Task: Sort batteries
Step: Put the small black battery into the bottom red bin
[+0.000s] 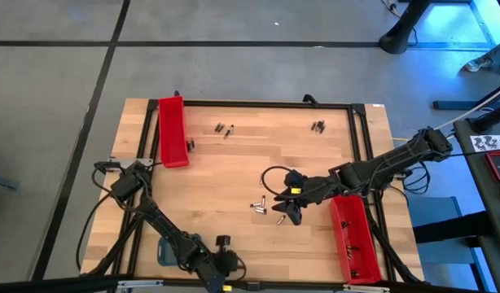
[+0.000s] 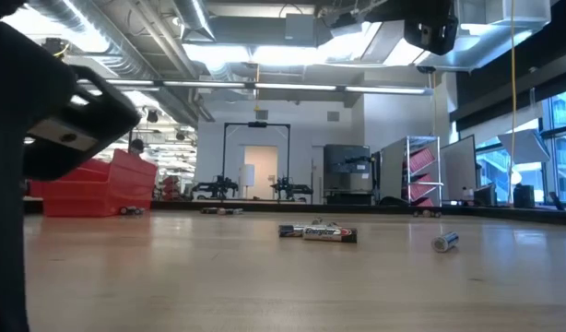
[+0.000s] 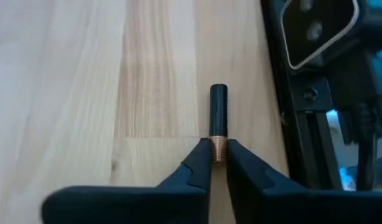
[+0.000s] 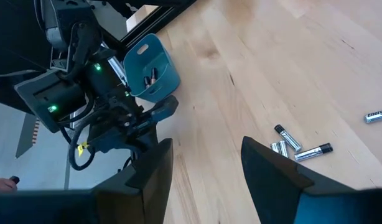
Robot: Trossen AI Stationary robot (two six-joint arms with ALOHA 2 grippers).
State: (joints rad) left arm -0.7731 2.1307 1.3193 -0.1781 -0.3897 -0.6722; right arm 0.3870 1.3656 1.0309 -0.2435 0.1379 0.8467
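The robot's left gripper pinches the battery's copper end point(image 3: 218, 148) far from the right gripper, so the robot should carry the battery to the middle of the table and grip its black body point(image 3: 218, 111) with the right gripper.
My left gripper point(image 1: 223, 242) is at the table's near edge, beside the small blue-grey tray point(image 1: 167, 251), and is shut on one black battery with a copper end point(image 3: 218, 112). The tray point(image 4: 152, 68) holds a few batteries. My right gripper point(image 1: 287, 205) hovers open over mid-table, its fingers point(image 4: 272, 174) partly spread. Loose batteries lie flat on the wood just left of it point(image 1: 258, 203) point(image 4: 312, 152). Others lie near the far edge point(image 1: 224, 129) point(image 1: 317, 125). Several show in the low view point(image 2: 320, 232) point(image 2: 446, 242). My left gripper pinches the battery's copper-coloured end point(image 3: 219, 148) between its two fingertips point(image 3: 200, 163). The black body sticks out forward past the tips, in line with the fingers. Whether the battery rests on the wood or is lifted, I cannot tell.
One long red tray point(image 1: 173, 130) lies by the far-left corner and another point(image 1: 353, 236) at the near-right, under my right arm. A black frame rail point(image 3: 303, 124) runs close beside my left gripper. Bare wood lies between the battery groups.
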